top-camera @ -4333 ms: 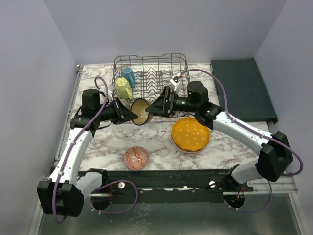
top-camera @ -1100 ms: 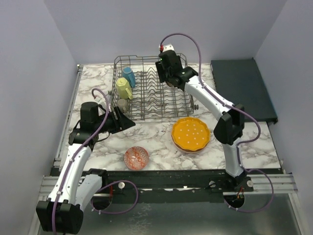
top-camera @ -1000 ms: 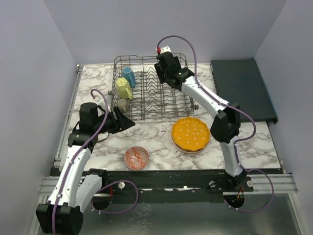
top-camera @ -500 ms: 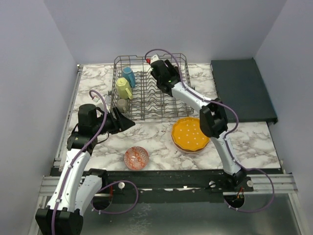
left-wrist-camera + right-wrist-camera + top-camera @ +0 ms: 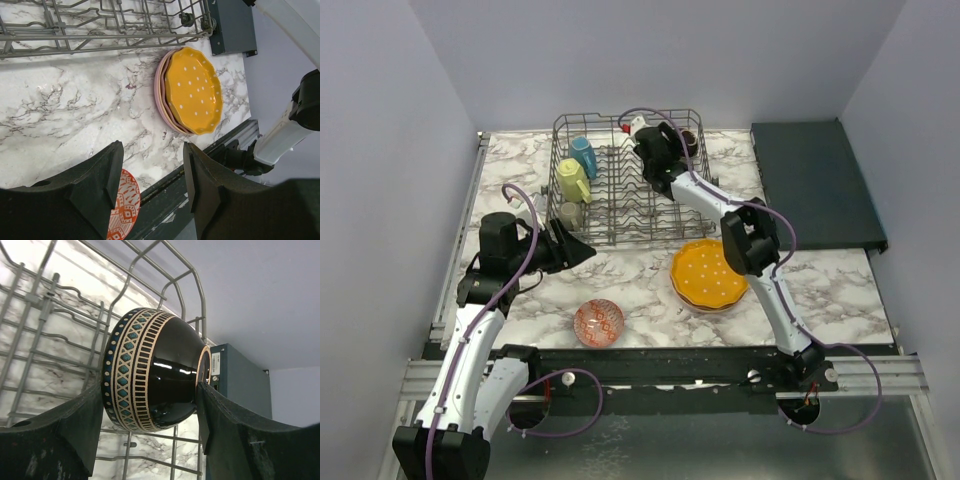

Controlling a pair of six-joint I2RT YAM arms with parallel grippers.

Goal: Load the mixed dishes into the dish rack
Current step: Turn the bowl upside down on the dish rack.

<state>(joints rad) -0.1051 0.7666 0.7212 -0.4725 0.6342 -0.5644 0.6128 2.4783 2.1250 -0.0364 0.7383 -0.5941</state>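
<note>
My right gripper should keep going down until the wires hold the bowl up, and then let go, because the dark brown bowl's patterned rim faces the wires over the dish rack's free corner.
My right gripper is shut on the dark brown bowl, one finger on its patterned rim and the other on its foot. The bowl is held on its side at the far right corner of the dish rack. A blue mug, a yellow-green mug and a small grey cup stand in the rack's left end. My left gripper hangs open and empty over the table, in front of the rack's left end. A red-patterned bowl lies near the front edge. The orange dotted plate rests on a pink plate.
A dark box stands to the right of the rack. Grey walls close in the table on three sides. The right arm stretches from the front rail over the plates to the rack's back. The black front rail runs below the left gripper.
The dark bowl, earlier between both grippers in front of the rack, has been carried by the right gripper to the rack's far right corner. The left arm has drawn back slightly.
</note>
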